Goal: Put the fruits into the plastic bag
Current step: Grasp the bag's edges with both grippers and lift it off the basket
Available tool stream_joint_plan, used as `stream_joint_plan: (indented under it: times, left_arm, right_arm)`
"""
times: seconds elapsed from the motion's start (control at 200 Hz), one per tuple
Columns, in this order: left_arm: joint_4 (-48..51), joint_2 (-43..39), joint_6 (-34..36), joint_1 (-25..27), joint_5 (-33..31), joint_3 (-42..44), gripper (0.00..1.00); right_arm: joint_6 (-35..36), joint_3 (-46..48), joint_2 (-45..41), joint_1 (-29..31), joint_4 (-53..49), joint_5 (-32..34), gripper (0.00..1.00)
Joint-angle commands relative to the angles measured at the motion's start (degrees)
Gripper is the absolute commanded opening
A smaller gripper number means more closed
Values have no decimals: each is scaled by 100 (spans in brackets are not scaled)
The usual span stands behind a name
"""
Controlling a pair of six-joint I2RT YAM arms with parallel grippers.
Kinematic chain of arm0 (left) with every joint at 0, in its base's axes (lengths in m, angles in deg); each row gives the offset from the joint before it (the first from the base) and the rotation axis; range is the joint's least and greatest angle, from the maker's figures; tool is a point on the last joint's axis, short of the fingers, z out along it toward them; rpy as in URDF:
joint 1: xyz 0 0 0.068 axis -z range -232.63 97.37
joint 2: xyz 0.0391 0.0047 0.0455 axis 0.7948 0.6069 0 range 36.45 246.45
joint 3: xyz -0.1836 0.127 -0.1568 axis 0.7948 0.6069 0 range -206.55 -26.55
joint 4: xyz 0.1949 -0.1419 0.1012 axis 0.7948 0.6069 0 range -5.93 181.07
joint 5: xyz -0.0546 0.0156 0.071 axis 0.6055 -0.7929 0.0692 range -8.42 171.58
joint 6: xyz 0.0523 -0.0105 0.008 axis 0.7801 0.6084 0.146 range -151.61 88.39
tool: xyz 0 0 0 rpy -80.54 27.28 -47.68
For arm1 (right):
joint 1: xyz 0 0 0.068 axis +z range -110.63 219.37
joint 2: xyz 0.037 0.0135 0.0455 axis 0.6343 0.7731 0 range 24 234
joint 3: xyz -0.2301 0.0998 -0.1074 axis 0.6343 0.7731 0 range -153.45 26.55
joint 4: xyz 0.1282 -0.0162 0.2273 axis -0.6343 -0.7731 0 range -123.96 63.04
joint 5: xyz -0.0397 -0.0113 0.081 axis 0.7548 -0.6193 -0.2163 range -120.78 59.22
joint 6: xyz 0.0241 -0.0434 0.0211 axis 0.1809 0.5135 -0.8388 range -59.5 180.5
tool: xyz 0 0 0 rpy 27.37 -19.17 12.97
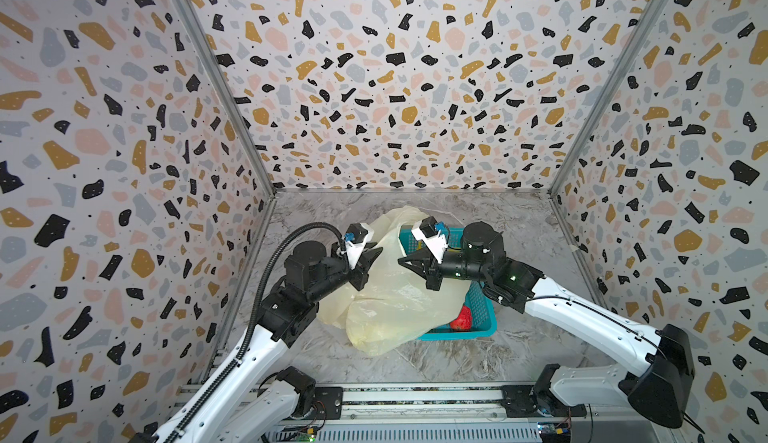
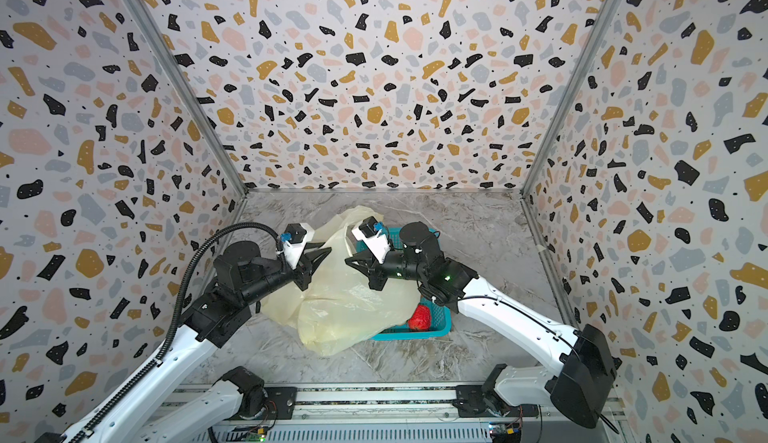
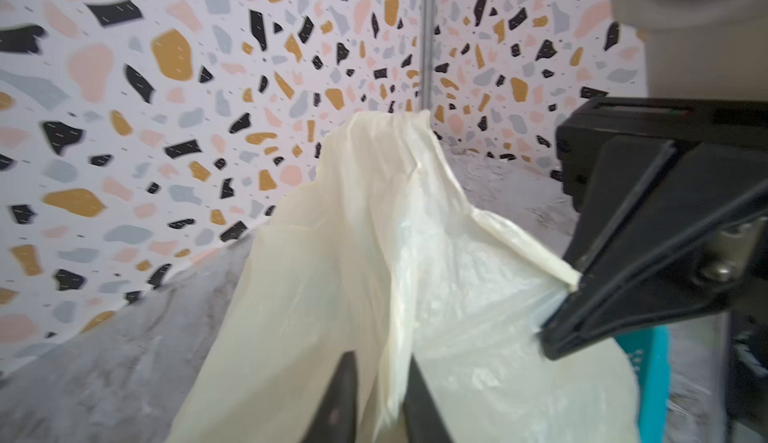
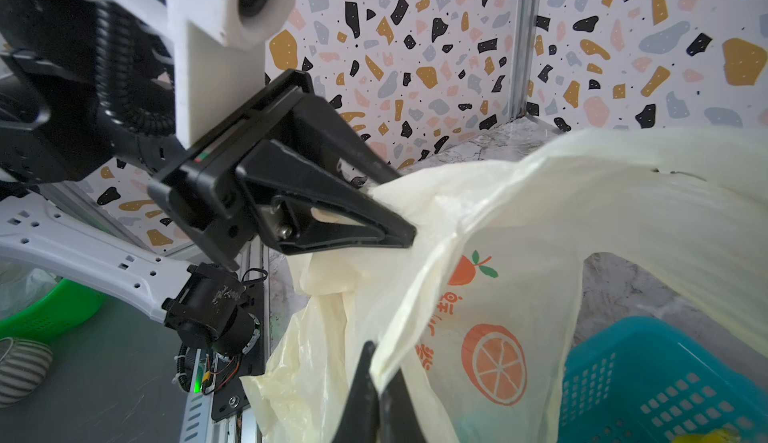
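The plastic bag hangs over the teal basket, so with my right gripper I should first raise the bag's rim (image 4: 432, 292) clear and pass it to my left gripper.
The pale-yellow plastic bag (image 1: 395, 308) (image 2: 345, 312) is held up between both arms and drapes over the teal basket. My right gripper (image 4: 376, 362) (image 1: 401, 261) is shut on a fold of the bag's rim, beside the printed oranges. My left gripper (image 3: 380, 362) (image 1: 376, 254) has its jaws a little apart, with a loose fold of the plastic bag (image 3: 353, 254) between them. A bumpy red fruit (image 1: 461, 319) (image 2: 419, 317) lies in the basket's near corner. A yellow fruit (image 4: 706, 436) peeks out at the basket's bottom. Other fruits are hidden under the bag.
The teal perforated basket (image 1: 482, 312) (image 4: 665, 378) stands right of centre on the marble floor, half covered by the bag. Terrazzo walls close three sides. The arms' mounting rail (image 1: 415, 395) runs along the front. A green tub (image 4: 50, 308) sits outside the cell.
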Motion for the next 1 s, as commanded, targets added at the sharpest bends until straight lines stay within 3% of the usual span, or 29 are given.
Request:
stream_joint_plan:
  times: [0.0, 0.065, 0.34, 0.461, 0.596, 0.761, 0.991]
  left_arm:
    - [-648, -267, -872, -11, -777, -312, 46]
    - [-733, -368, -1120, -11, -817, -437, 53]
    - [495, -320, -1762, -5, -686, -1385, 45]
    - [251, -295, -2380, 31, -279, -1153, 44]
    - [158, -50, -2559, 206, -230, -1241, 46]
    - [242, 65, -2421, 530, -356, -1186, 48]
    - [524, 466, -2142, 966, -376, -1173, 50]
  right_arm:
    - [-284, -482, -35, 7, 128, 436, 0]
    - [-494, -626, 18, 7, 136, 808, 0]
    - [-1950, -759, 95, 16, 663, 1791, 0]
    - [-2811, -344, -55, 139, 1213, 2255, 0]
    - [-3667, 271, -311, 387, 1934, 3183, 0]
    - [-3870, 186, -284, 499, 1971, 3913, 0]
    - [-4226, -343, 129, 537, 1720, 4116, 0]
